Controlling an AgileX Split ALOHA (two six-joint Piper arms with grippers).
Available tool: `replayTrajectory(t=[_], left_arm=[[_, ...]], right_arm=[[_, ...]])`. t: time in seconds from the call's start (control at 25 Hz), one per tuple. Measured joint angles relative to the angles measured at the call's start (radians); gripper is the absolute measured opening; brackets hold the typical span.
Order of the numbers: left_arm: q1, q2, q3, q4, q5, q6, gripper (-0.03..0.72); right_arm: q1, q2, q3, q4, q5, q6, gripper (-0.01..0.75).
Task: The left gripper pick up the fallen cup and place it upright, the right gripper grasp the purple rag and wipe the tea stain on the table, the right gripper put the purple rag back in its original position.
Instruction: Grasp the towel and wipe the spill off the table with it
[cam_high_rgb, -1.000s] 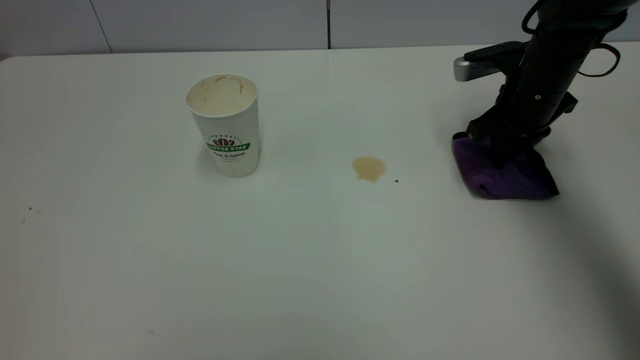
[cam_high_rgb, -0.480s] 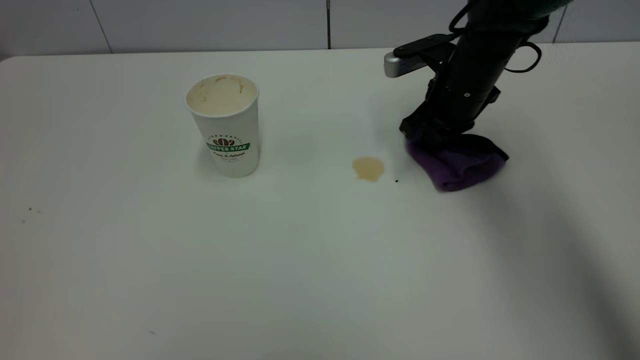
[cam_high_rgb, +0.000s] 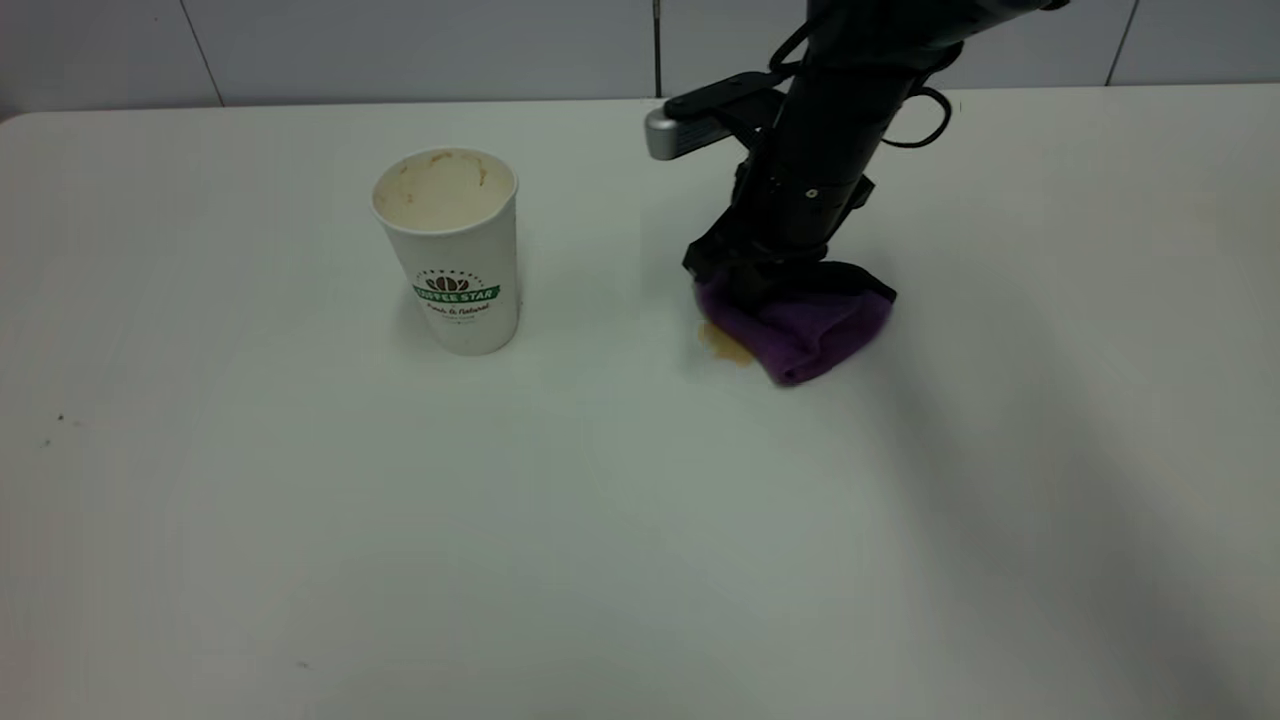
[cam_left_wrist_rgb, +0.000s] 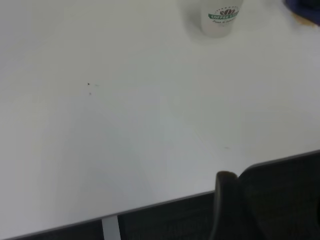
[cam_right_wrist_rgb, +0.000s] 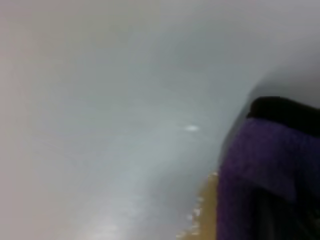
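Note:
The tea stain shows past the purple rag's edge (cam_high_rgb: 749, 341). My right gripper should wipe the rag over that brown sliver (cam_high_rgb: 723, 346) before it puts the rag back.
The cup (cam_high_rgb: 450, 250) stands upright on the table (cam_high_rgb: 600, 520), left of centre; it also shows in the left wrist view (cam_left_wrist_rgb: 220, 17). My right gripper (cam_high_rgb: 745, 280) is shut on the purple rag (cam_high_rgb: 800, 325) and presses it onto the table over the right part of the tea stain (cam_high_rgb: 722, 345). Only a brown sliver of the stain shows at the rag's left edge. In the right wrist view the rag (cam_right_wrist_rgb: 265, 175) lies beside the brown stain (cam_right_wrist_rgb: 202, 215). My left gripper is out of the exterior view; the left wrist view shows only a dark finger (cam_left_wrist_rgb: 230, 210) off the table edge.
A few tiny dark specks (cam_high_rgb: 60, 418) lie at the table's left side. The table's back edge meets a grey wall (cam_high_rgb: 400, 45). The rag's earlier spot at the right (cam_high_rgb: 1010, 340) is bare tabletop.
My right gripper has dragged the purple rag leftwards across the table, from the right side onto the tea stain. The cup has not moved.

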Motion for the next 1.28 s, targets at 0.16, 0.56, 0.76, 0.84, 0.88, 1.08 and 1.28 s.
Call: replayTrajectory(t=[0.16, 0.56, 0.76, 0.84, 0.88, 1.08, 1.28], left_arm=[[0.0, 0.0, 0.0, 0.0, 0.0, 0.0, 0.442], [0.0, 0.0, 0.0, 0.0, 0.0, 0.0, 0.442], [0.0, 0.0, 0.0, 0.0, 0.0, 0.0, 0.442], [0.0, 0.0, 0.0, 0.0, 0.0, 0.0, 0.442], [0.0, 0.0, 0.0, 0.0, 0.0, 0.0, 0.442], [0.0, 0.0, 0.0, 0.0, 0.0, 0.0, 0.442], [0.0, 0.0, 0.0, 0.0, 0.0, 0.0, 0.442]], right_arm=[[0.042, 0.0, -0.001, 0.097, 0.039, -0.067, 0.026], [0.116, 0.0, -0.001, 0.136, 0.162, -0.178, 0.03], [0.094, 0.0, -0.001, 0.039, 0.116, -0.098, 0.03], [0.074, 0.0, -0.001, -0.007, 0.099, -0.051, 0.032], [0.06, 0.0, -0.001, -0.03, 0.094, -0.024, 0.033], [-0.038, 0.003, -0.005, -0.098, 0.106, 0.084, 0.035], [-0.147, 0.01, -0.014, -0.096, 0.174, 0.133, 0.036]])
